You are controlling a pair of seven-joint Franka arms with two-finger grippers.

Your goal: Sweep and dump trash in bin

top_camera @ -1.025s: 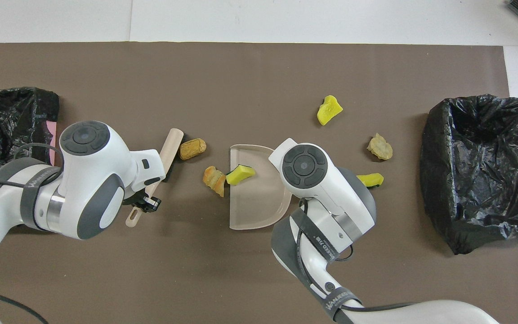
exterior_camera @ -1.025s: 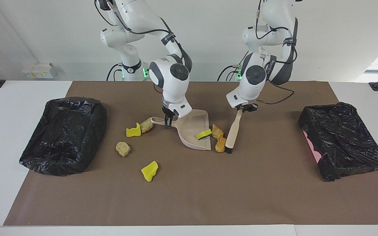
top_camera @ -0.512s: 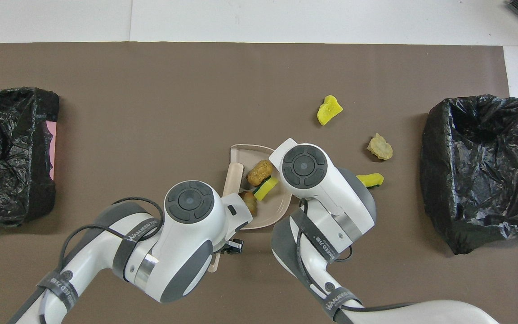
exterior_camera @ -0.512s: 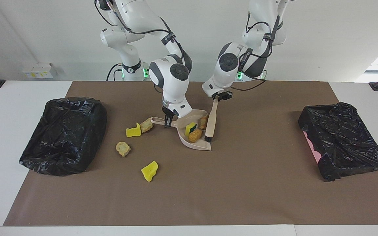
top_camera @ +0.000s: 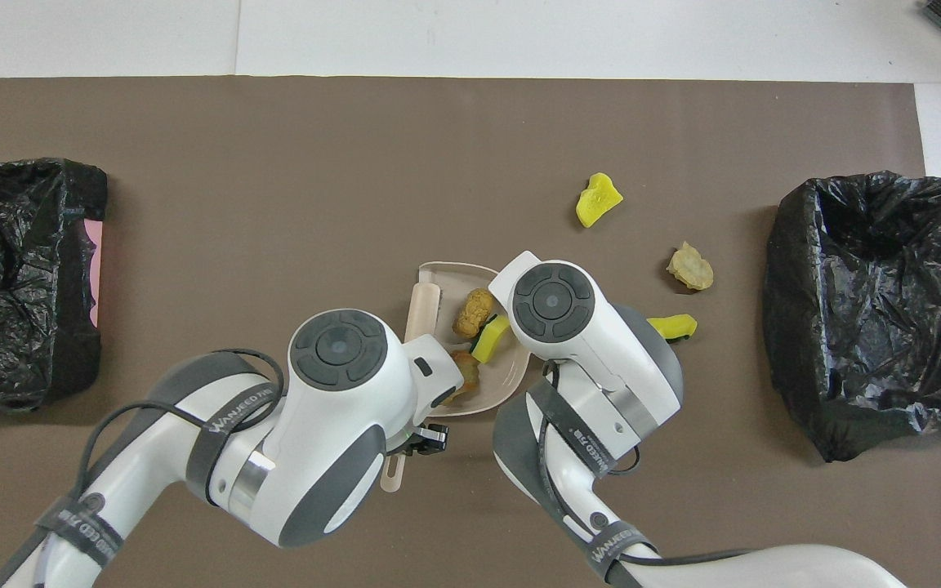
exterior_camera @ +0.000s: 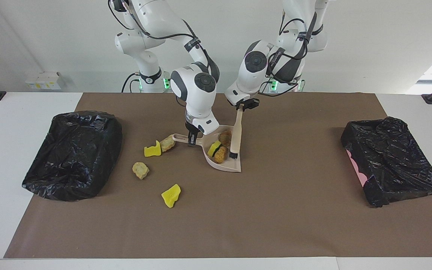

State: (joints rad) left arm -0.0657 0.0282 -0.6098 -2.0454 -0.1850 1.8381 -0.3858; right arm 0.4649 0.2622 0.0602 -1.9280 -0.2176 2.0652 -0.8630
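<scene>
The brush's bristles [exterior_camera: 233, 155] lie in the dustpan by the chunks, so next I pull the brush out with my left gripper before my right gripper empties the dustpan.
A beige dustpan [exterior_camera: 225, 165] [top_camera: 446, 267] lies mid-table, and my right gripper [exterior_camera: 191, 140] is shut on its handle. Three pieces of trash sit in it: two orange-brown chunks [exterior_camera: 225, 135] [exterior_camera: 221, 153] and a yellow-and-green one [exterior_camera: 213, 148] [top_camera: 491, 339]. My left gripper [exterior_camera: 243, 106] [top_camera: 424, 439] is shut on the handle of a beige brush [exterior_camera: 236, 131] [top_camera: 423, 304], whose black bristles [exterior_camera: 233, 155] rest in the pan beside the chunks. Several loose pieces lie toward the right arm's end: yellow [exterior_camera: 152, 150], tan [exterior_camera: 167, 143], tan [exterior_camera: 140, 170] and yellow [exterior_camera: 171, 195] [top_camera: 599, 198].
One black-bagged bin [exterior_camera: 73, 153] [top_camera: 871, 310] stands at the right arm's end of the brown mat, close to the loose pieces. A second black-bagged bin [exterior_camera: 392, 165] [top_camera: 21, 269] stands at the left arm's end. White table borders the mat.
My left arm swung the brush toward the right arm's end, pushing both orange-brown chunks and the yellow-green piece deep into the dustpan. The right arm and dustpan stayed put.
</scene>
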